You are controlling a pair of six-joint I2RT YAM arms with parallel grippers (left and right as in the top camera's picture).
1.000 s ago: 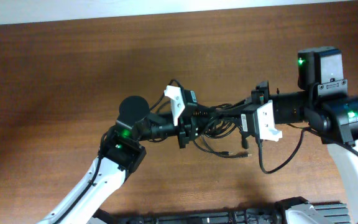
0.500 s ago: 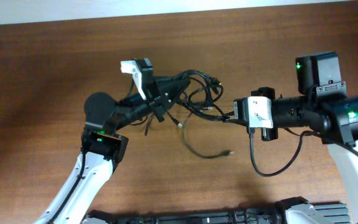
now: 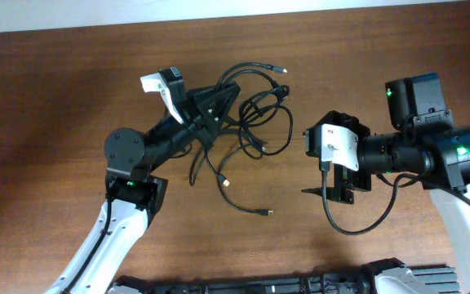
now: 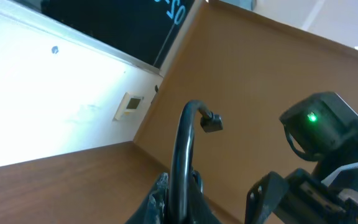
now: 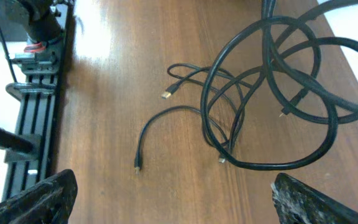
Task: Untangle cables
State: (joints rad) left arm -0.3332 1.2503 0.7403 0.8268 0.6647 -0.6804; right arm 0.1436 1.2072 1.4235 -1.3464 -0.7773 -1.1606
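I should keep my left gripper closed and next reach to the tangle with my right gripper to pull a cable away, because black loops (image 3: 255, 114) hang tangled up with the cable in my left gripper.
The cables (image 3: 255, 110) form a loose tangle of black loops at the table's middle, with thin ends trailing toward the front (image 3: 228, 189). My left gripper (image 3: 217, 104) is shut on one thick cable (image 4: 182, 149) at the tangle's left side; a plug end (image 4: 211, 122) curls above the fingers. To the right of the tangle my right gripper (image 3: 310, 163) stands open, holding nothing. In the right wrist view the cables (image 5: 266, 93) hang in the air above the wood, with the end of a thin cord (image 5: 166, 118) seen between my wide-spread fingertips (image 5: 45, 199).
The wooden table (image 3: 72, 98) stretches around the tangle. A black rail (image 3: 259, 286) runs along the front edge, seen also as the rail (image 5: 33, 118) in the right wrist view. The right arm (image 4: 322, 130) shows in the left wrist view.
The right gripper let go of the cable, opened wide and moved down a little. The left gripper pulled the tangle up and left, and loops spread out in the air, hanging from it.
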